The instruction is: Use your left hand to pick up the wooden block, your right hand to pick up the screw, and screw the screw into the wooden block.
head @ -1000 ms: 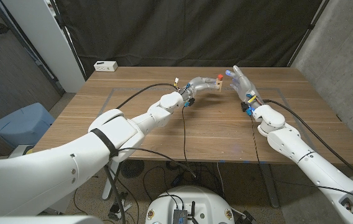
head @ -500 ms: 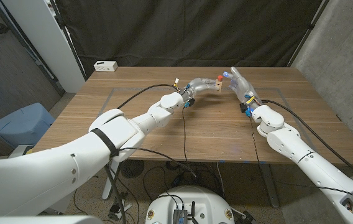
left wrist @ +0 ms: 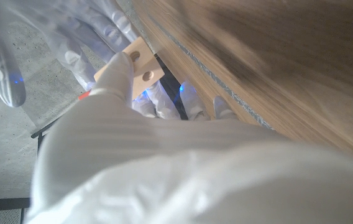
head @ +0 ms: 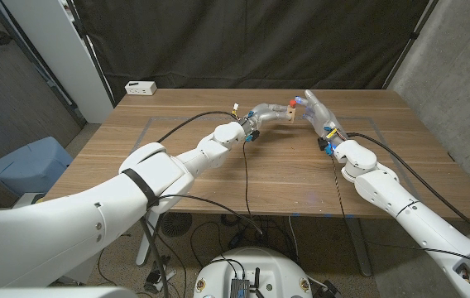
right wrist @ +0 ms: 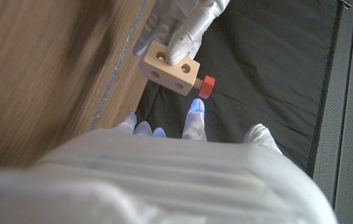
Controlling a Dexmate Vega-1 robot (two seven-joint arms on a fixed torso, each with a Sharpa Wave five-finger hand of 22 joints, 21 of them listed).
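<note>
Thread (right wrist: 197, 83) is showing between the block and the red head, so I expect the screw (right wrist: 207, 87) will go further into the block and its head will come closer to the wood when I turn it.
My left hand (head: 265, 111) holds the pale wooden block (head: 288, 114) up over the far middle of the table (head: 285, 178). In the right wrist view its fingers (right wrist: 186, 28) grip the block (right wrist: 169, 66), which has round holes in its faces. The red-headed screw (right wrist: 206, 86) sticks out of one end of the block, its head (head: 291, 103) just above the wood. My right hand (head: 316, 109) stands right beside it, fingers spread. One fingertip (right wrist: 195, 107) is close under the screw head, holding nothing. The left wrist view has the block (left wrist: 137, 67) and a sliver of red screw (left wrist: 84, 94).
A small white box (head: 140, 86) sits at the table's far left corner. Black cables (head: 246, 170) trail from both wrists across the wood. A black curtain hangs behind the table, and a blue seat (head: 28, 164) stands off the left edge.
My right hand has edged slightly toward the block and screw. The left hand and the block have stayed where they were.
</note>
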